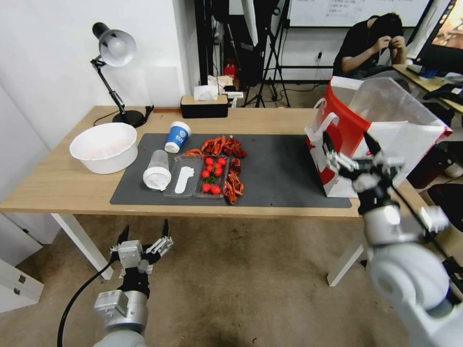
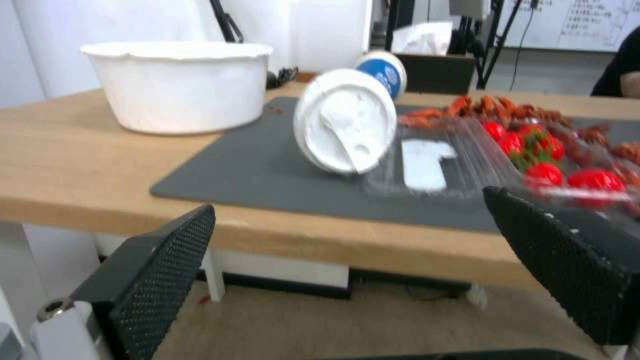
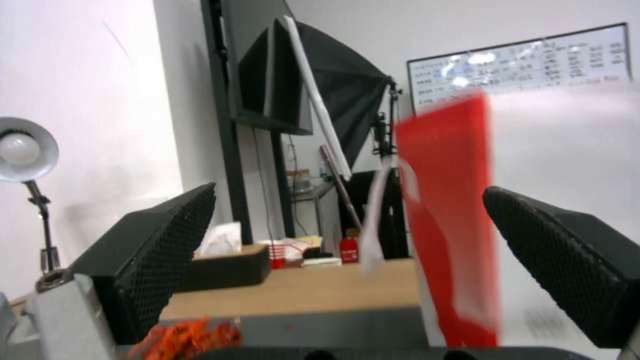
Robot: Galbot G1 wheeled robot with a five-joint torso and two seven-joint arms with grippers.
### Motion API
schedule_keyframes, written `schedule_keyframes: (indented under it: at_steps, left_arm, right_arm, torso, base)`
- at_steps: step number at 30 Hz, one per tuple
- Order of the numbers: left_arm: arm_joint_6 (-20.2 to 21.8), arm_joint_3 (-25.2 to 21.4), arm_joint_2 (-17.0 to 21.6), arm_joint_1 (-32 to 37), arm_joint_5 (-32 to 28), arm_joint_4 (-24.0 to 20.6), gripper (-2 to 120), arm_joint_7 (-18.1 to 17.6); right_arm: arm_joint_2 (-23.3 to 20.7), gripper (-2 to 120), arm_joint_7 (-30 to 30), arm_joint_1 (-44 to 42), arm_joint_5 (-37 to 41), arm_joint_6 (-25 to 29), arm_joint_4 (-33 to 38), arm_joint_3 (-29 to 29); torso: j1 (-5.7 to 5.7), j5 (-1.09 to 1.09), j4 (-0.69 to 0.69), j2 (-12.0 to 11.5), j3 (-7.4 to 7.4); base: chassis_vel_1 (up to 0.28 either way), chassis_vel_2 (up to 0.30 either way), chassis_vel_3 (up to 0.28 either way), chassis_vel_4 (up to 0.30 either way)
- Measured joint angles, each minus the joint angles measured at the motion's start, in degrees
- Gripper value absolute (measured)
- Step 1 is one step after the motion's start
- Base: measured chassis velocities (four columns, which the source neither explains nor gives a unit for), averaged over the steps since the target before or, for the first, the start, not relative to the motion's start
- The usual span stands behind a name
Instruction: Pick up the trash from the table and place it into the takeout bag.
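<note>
The white lid (image 1: pixel 156 179) fits tightly over the cup's opening, so I expect the clear plastic cup (image 1: pixel 158 158) to come along in one piece when the robot lifts the cup's lid end.
On the table (image 1: pixel 58 188), a clear plastic cup (image 1: pixel 157 169) with a white lid (image 2: pixel 343 120) lies on its side on the grey mat (image 1: pixel 279 168). A blue-and-white paper cup (image 1: pixel 177 136) (image 2: pixel 383 70) lies just behind it. The white takeout bag (image 1: pixel 381 120) with a red side panel (image 3: pixel 447 215) stands open at the table's right end. My left gripper (image 1: pixel 144 229) (image 2: pixel 347 210) hangs open in front of the table's front edge, facing the lidded cup. Raised at the bag's near side, my right gripper (image 1: pixel 347 140) (image 3: pixel 350 192) is open and holds nothing.
A big white bowl (image 1: pixel 103 147) (image 2: pixel 177 85) sits left of the mat. A clear tray (image 1: pixel 195 180) holds red tomatoes (image 1: pixel 212 173), with crayfish shells (image 1: pixel 226 147) around it. A desk lamp (image 1: pixel 113 50) and a black tissue box (image 1: pixel 204 106) stand along the table's back edge.
</note>
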Motion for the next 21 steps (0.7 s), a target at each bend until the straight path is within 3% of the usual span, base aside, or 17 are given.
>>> schedule_keyframes:
  at_steps: [8, 21]
  left_arm:
    - [1.21, -2.96, 1.46, -3.84, -3.90, -0.10, 100, 0.26]
    - [2.33, -4.76, 3.92, -7.11, -6.98, 0.98, 100, 0.26]
  right_arm:
    - [4.33, 100, -4.48, -8.67, -2.76, 10.97, -5.40, 0.59]
    - [5.91, 100, -6.03, -10.10, -4.91, 15.60, -9.67, 0.18]
  torso:
    - [0.00, 0.00, 0.00, 0.00, 0.00]
    - [0.01, 0.02, 0.01, -0.01, 0.01]
  base:
    - [0.000, 0.000, 0.000, 0.000]
    - [0.000, 0.000, 0.000, 0.000]
